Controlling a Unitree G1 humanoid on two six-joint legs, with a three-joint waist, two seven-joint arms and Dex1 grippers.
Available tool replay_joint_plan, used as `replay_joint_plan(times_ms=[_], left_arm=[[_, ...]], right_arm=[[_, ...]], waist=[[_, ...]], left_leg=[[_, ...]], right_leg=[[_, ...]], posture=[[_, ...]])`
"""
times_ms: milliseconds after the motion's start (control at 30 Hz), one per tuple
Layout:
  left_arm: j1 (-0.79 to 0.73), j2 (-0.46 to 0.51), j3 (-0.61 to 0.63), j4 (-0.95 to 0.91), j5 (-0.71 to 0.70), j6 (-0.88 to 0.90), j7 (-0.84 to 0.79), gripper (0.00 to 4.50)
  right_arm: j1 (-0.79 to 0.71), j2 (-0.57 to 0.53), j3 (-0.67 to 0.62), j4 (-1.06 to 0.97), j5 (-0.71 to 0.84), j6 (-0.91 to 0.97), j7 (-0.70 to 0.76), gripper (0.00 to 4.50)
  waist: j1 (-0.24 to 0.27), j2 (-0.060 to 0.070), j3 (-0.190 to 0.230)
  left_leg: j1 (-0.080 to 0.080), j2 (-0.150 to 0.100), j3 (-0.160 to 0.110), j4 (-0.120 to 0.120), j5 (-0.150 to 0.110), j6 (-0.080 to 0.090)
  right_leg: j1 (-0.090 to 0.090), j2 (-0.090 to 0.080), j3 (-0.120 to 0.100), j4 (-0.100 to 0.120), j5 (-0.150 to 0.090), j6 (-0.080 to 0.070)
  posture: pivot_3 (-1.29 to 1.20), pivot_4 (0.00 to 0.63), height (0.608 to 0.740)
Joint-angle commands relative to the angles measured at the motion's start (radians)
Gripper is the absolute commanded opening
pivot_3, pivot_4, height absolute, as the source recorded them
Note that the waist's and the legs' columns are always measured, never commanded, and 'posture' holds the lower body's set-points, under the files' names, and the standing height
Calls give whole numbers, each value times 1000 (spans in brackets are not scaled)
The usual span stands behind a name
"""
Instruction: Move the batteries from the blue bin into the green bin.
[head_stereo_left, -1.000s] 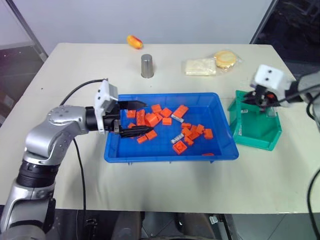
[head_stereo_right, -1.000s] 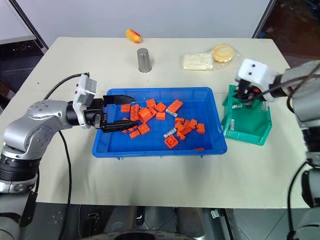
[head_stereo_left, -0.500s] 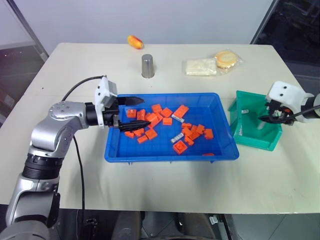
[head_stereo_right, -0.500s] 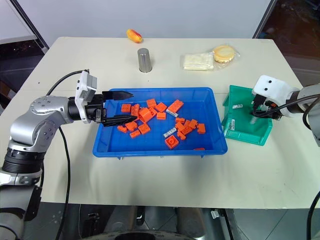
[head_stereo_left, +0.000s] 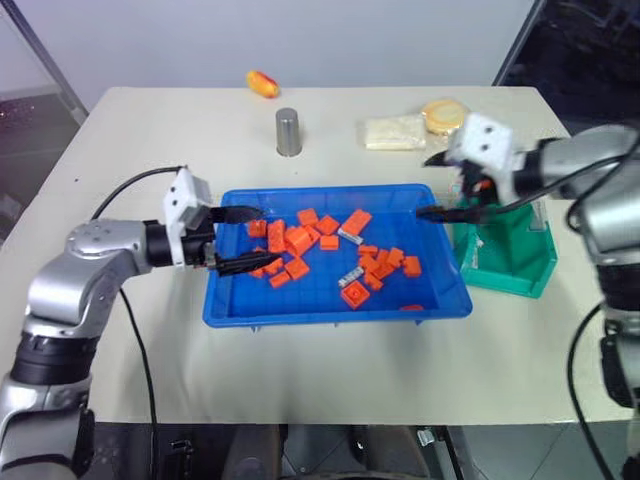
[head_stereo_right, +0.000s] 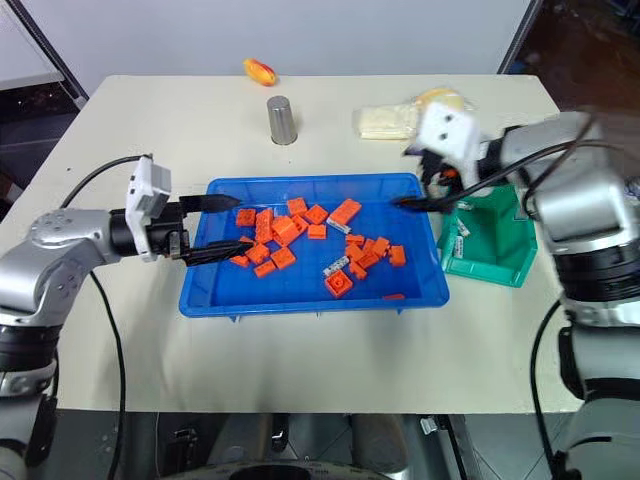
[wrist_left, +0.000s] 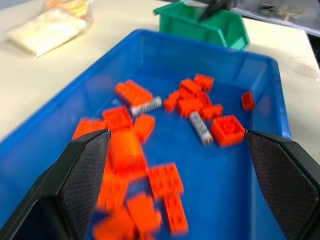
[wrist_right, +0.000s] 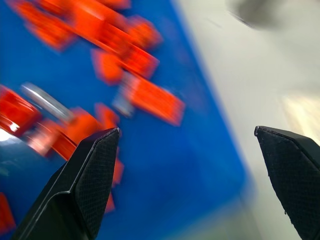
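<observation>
The battery beside the square orange block lies uncovered with open space along it, and I keep reaching with my right gripper until its fingers surround the battery's body.
The blue bin sits mid-table, holding several orange blocks and two silvery batteries. In the left wrist view those batteries lie among the blocks. My left gripper is open and empty, hovering level over the bin's left end. The green bin stands just right of the blue one, with small batteries lying inside. My right gripper is open and empty above the blue bin's right far corner, pointing left. In its own view a battery lies below the right gripper.
A steel cup stands behind the blue bin. An orange-yellow item lies at the far edge. A clear bag of white stuff and a round yellow packet lie at the back right. Bare table runs along the front.
My right gripper opened over the green bin, then swung left to the blue bin's right far corner. The left gripper drew slightly back to the left, staying open.
</observation>
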Motion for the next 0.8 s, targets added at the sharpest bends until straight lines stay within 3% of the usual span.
replay_joint_plan(times_ms=[33, 400, 800], left_arm=[[42, 30, 72, -85, -40, 24, 20, 4500], [186, 33, 169, -228, -101, 83, 116, 4500], [196, 36, 170, -257, -133, 102, 154, 4500]], right_arm=[[15, 44, 32, -36, 25, -100, 30, 4452], [44, 148, 204, 199, -159, -466, 5, 4452], [34, 223, 242, 338, -223, -593, 28, 4452]], waist=[[4, 0, 0], [0, -1, 0], [-4, -1, 0]], left_leg=[[0, -1, 0, 0, 0, 0], [0, -1, 0, 0, 0, 0], [1, -1, 0, 0, 0, 0]], right_leg=[[0, -1, 0, 0, 0, 0], [0, -2, -1, 0, 0, 0], [0, -1, -1, 1, 0, 0]], posture=[[0, 150, 740], [0, 150, 740], [0, 150, 740]])
